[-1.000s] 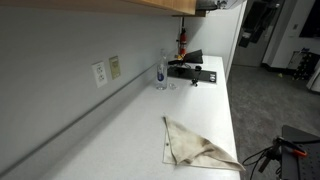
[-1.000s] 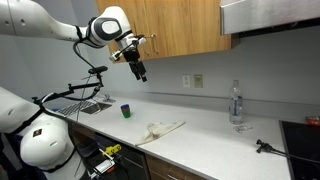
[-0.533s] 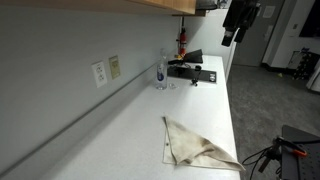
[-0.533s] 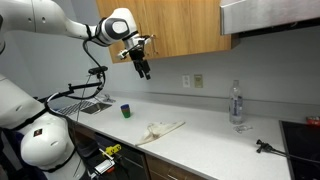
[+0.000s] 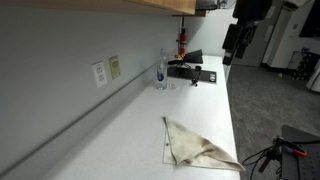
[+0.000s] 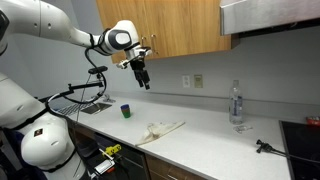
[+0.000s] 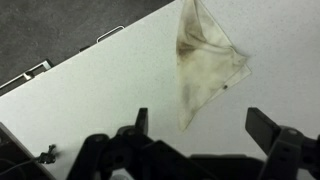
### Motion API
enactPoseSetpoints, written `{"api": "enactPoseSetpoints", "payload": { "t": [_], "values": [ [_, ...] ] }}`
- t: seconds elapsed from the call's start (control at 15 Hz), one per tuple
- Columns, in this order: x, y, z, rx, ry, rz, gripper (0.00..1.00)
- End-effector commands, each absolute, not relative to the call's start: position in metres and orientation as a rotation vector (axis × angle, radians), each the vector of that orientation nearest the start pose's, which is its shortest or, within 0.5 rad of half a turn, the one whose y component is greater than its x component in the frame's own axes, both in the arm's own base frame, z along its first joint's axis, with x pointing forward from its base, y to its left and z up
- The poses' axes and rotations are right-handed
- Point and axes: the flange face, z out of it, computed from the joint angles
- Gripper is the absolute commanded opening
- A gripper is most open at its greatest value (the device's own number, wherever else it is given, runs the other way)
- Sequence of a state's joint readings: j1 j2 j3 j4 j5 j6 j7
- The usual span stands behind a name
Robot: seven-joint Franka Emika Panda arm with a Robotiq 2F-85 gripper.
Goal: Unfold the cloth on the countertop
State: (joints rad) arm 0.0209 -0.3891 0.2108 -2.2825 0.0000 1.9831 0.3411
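Observation:
The beige cloth [image 5: 197, 149] is folded and lies far below my open gripper. I should turn my gripper and lower it over the top layer's loose corner [image 5: 179, 162] to open the fold.
The beige cloth [image 5: 197, 146] lies folded in a triangle on the white countertop [image 5: 130, 140], near its front edge. It also shows in an exterior view [image 6: 160, 129] and in the wrist view [image 7: 205, 62], with brownish stains. My gripper [image 6: 144, 81] hangs high in the air above the counter, well clear of the cloth. In the wrist view the gripper [image 7: 200, 128] is open and empty, its fingers spread wide, with the cloth's tip between them far below. It also shows in an exterior view [image 5: 228, 55], dark against the background.
A clear water bottle [image 5: 161, 73] and a black tool [image 5: 192, 70] stand at the counter's far end. A small green cup [image 6: 126, 111] and a wire rack [image 6: 82, 95] sit beyond the cloth. Wall sockets [image 5: 99, 73] and wooden cabinets [image 6: 180, 28] are above.
The arm has swung toward the cloth and lowered a little; the gripper has come further down in both exterior views. The cloth has not moved.

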Motion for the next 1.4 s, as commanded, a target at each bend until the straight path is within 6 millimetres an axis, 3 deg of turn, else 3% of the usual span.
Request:
{"api": "enactPoseSetpoints", "payload": {
  "t": [0.0,0.27,0.53,0.6,0.73,1.0,1.33],
  "values": [
    [0.427,0.126,0.463,-3.193,0.199,-0.128,1.0],
    [0.43,0.168,0.433,-3.151,0.01,-0.117,1.0],
    [0.422,0.221,0.436,-3.089,-0.233,-0.136,1.0],
    [0.422,0.202,0.428,-3.137,-0.129,-0.127,1.0],
    [0.418,0.219,0.431,-3.122,-0.195,-0.134,1.0],
    [0.42,0.217,0.429,-3.129,-0.213,-0.132,1.0],
    [0.433,0.217,0.368,-3.214,-0.35,-0.16,1.0]
  ]
}}
